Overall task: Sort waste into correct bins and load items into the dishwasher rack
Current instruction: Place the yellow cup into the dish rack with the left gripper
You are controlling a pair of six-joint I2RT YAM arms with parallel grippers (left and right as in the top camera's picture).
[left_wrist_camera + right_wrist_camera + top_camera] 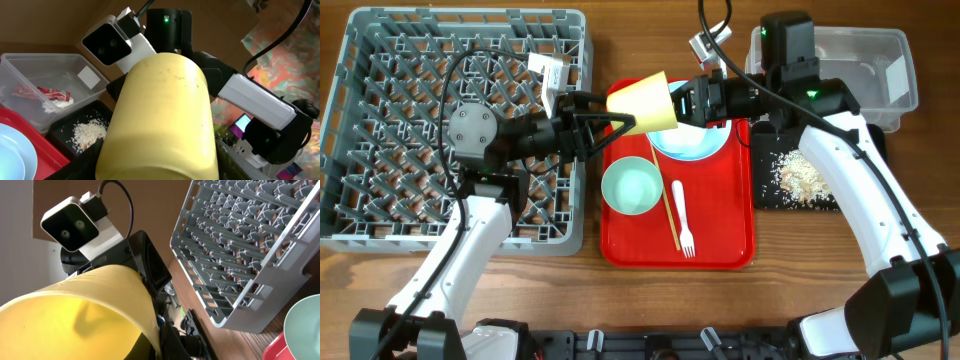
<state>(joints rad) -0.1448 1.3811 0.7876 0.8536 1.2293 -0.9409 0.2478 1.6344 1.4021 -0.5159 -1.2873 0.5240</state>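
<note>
The yellow cup's rim (668, 98) is in my right gripper, away from the grey rack, so next my left gripper closes on the cup's base (616, 107) before my right gripper opens.
The small yellow cup (645, 103) hangs on its side above the left edge of the red tray, between my two grippers. My right gripper (682, 100) is shut on the cup's rim, one finger inside it (165, 345). My left gripper (618, 112) is open, its fingers either side of the cup's base, and the cup fills the left wrist view (160, 120). The pale-green bowl (632, 186), white fork (682, 218), chopstick (670, 210) and pale-blue plate with bowl (695, 143) lie on the tray. The grey rack (380, 130) stands at the left.
The red serving tray (720, 245) lies in the middle. The clear tub (880, 50), holding the red wrapper (50, 93) and white paper scrap, stands at the back right. The black tray (770, 195) with rice crumbs (802, 175) lies in front of it.
</note>
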